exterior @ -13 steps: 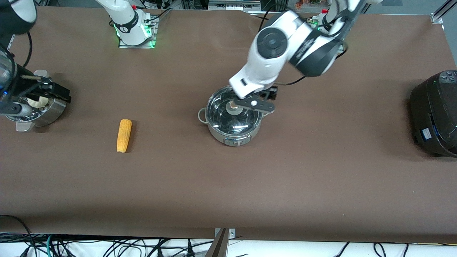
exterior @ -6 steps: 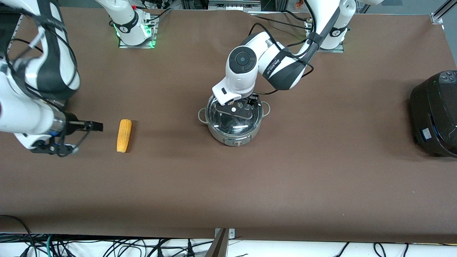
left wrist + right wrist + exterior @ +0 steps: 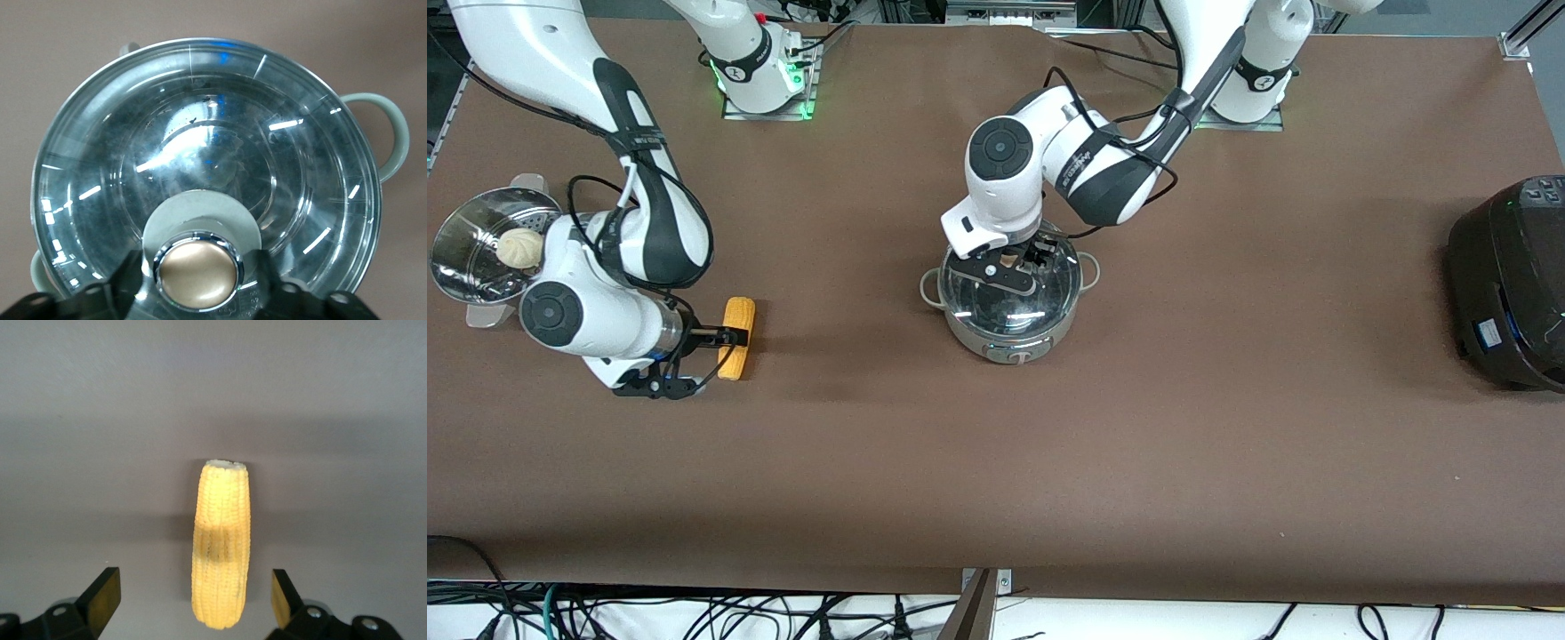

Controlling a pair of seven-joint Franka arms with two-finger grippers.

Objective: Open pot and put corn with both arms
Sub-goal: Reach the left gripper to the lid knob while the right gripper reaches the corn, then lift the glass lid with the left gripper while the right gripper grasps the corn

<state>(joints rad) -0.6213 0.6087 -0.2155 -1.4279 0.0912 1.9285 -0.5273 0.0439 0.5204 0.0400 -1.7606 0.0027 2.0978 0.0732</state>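
My gripper will lower the yellow corn (image 3: 738, 316), and it will fit whole inside the steel pot (image 3: 1010, 311) because the corn is shorter than the pot is wide.
The steel pot (image 3: 1009, 345) stands mid-table with its glass lid (image 3: 1005, 302) on. My left gripper (image 3: 1016, 260) is down at the lid's tan knob (image 3: 198, 270), open, with one finger on each side of the knob and a small gap to it; in the left wrist view the gripper (image 3: 198, 295) sits low around the knob. The yellow corn (image 3: 739, 313) lies on the table toward the right arm's end. My right gripper (image 3: 716, 360) is open and straddles one end of the corn (image 3: 221, 533), with its fingers (image 3: 103, 597) apart from it.
A perforated steel steamer basket (image 3: 463, 267) with a pale bun (image 3: 520, 249) stands at the right arm's end of the table. A large black cooker (image 3: 1512, 284) stands at the left arm's end.
My right arm has swung from over the steamer basket down to the corn. My left gripper has settled lower around the lid knob. Pot, lid and corn have not moved.
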